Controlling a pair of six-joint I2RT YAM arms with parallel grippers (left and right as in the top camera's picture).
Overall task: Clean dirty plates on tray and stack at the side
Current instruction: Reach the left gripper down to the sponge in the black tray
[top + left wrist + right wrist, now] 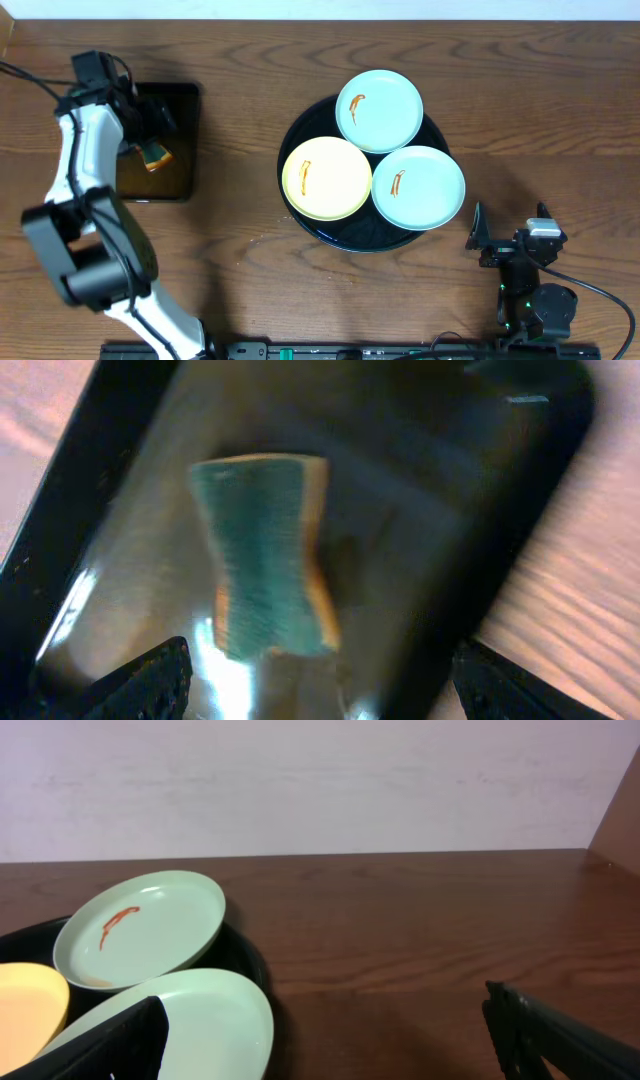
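The green and orange sponge (268, 560) bends inward at its waist (310, 552), so it will fold lengthwise and fan out when I pinch it and pick it up.
The round black tray (300, 215) holds three plates, each with an orange-brown sauce streak: a mint-blue plate (379, 110) at the back, a pale yellow plate (327, 178) at the front left, a mint-blue plate (418, 187) at the front right. My left gripper (148, 128) is open above a green and orange sponge (265, 555), which lies on the small rectangular black tray (520, 450). My right gripper (325, 1040) is open and empty, raised over the table right of the round tray. In the right wrist view the back plate (140, 928) and the near plate (210, 1020) show.
The rectangular tray (178, 170) lies at the far left of the wooden table (240, 90). The left arm (85, 200) reaches up along the left side. The right arm's base (535, 300) stands at the front right.
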